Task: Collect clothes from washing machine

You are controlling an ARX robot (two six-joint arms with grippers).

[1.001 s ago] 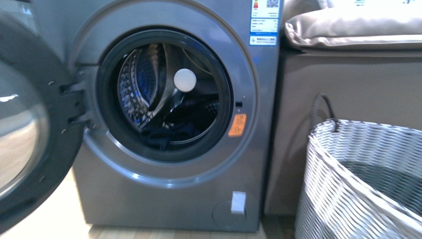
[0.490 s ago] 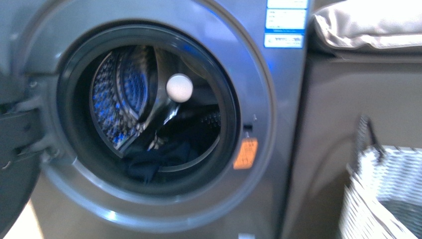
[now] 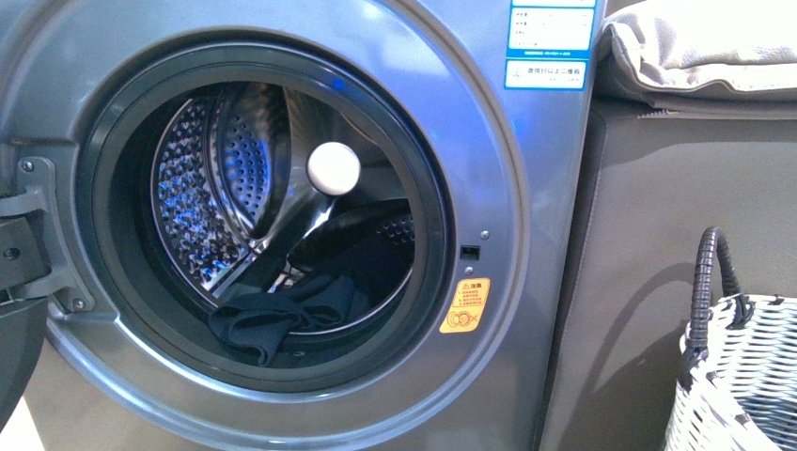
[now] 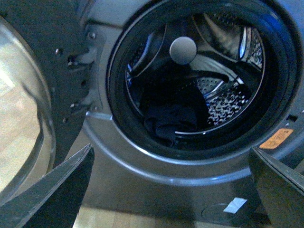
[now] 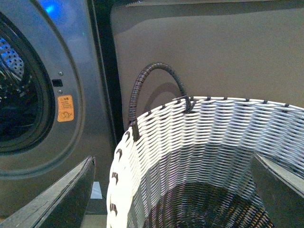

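My gripper will bring the dark navy clothes out together, hanging long, when I pull, because loose folds go unbroken from the washing machine's rim into the drum.
The grey washing machine [image 3: 526, 216] stands with its door swung open to the left. The dark navy clothes [image 3: 273, 319] lie in a heap at the bottom of the perforated drum, just behind the mouth's rim. They also show in the left wrist view [image 4: 171, 124]. My left gripper [image 4: 171, 199] is open and empty, in front of and below the drum mouth, well short of the clothes. My right gripper [image 5: 175, 199] is open and empty over the basket's mouth. Neither arm shows in the front view.
A white round knob [image 3: 334, 167] sits at the drum's back. The open door [image 4: 28, 95] hangs left of the mouth. A white-and-brown woven basket [image 5: 199, 142] with a dark handle [image 3: 710, 272] stands right of the machine, before a grey-brown sofa [image 3: 648, 235].
The front view has closed in on the machine. The drum mouth fills more of the picture, and the door and the basket have slid towards the picture's edges.
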